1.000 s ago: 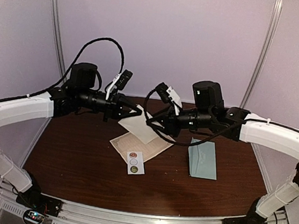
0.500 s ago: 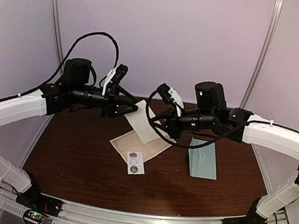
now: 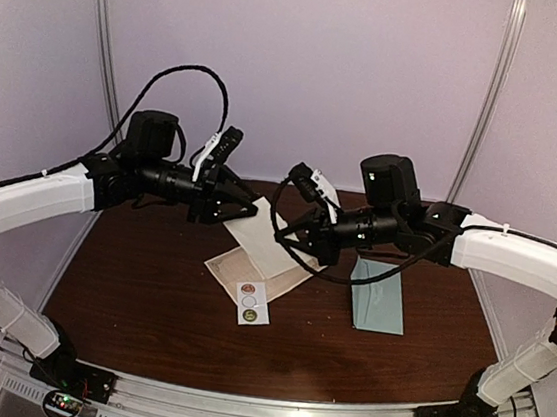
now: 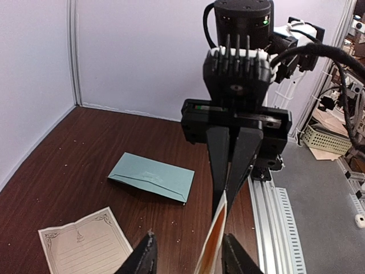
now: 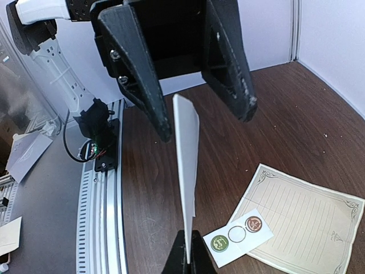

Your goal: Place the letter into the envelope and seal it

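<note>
The letter (image 3: pixel 261 240) is tilted in my right gripper. Next, my left gripper should close on its free edge (image 3: pixel 244 249) and hold it while my right gripper opens and takes a new grip.
The letter (image 3: pixel 267 239), a folded cream sheet, hangs edge-up in the air over the table's middle. My right gripper (image 3: pixel 300 239) is shut on its right end, with the paper pinched between the tips (image 5: pixel 187 251). The letter (image 5: pixel 185 154) rises from there toward my left gripper (image 5: pixel 206 123). That left gripper (image 3: pixel 243 208) is open, with the sheet's free end (image 4: pixel 212 242) between its spread fingers, nearer one of them. The pale teal envelope (image 3: pixel 379 299) lies flat on the table to the right, also visible as the envelope (image 4: pixel 153 176) below the arms.
A lined sheet with an ornate border (image 3: pixel 242 268) lies on the dark wood table under the held paper. A white sticker strip (image 3: pixel 253 303) with round seals rests on its near corner. Metal rails run along the table's near edge (image 3: pixel 266 408).
The letter changed hands: my right gripper closed on it and my left gripper let go and opened. The left arm drew back a little, then returned toward the sheet.
</note>
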Available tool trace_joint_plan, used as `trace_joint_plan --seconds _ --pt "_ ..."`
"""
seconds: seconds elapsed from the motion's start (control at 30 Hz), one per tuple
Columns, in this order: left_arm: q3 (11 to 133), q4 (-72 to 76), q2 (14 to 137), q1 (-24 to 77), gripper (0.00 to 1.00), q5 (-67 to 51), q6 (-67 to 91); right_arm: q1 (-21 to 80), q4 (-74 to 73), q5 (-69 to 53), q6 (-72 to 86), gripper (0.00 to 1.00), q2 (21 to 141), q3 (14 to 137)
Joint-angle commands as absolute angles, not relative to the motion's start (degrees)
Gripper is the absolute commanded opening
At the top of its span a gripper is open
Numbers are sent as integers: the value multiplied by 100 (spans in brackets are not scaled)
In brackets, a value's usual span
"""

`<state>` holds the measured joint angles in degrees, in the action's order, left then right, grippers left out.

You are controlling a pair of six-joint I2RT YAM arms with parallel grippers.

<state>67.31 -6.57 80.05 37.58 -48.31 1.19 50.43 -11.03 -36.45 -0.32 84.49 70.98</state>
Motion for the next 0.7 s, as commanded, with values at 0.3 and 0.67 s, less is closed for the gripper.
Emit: trace_joint_plan --seconds 0.3,0.67 --pt "7038 -754 8248 3744 8 -5619 -91 5027 -1302 -3740 -217 0 8385 7321" --pt "7041 -790 8291 3744 0 -5655 -129 5010 -1081 -3710 -100 20 8359 7263"
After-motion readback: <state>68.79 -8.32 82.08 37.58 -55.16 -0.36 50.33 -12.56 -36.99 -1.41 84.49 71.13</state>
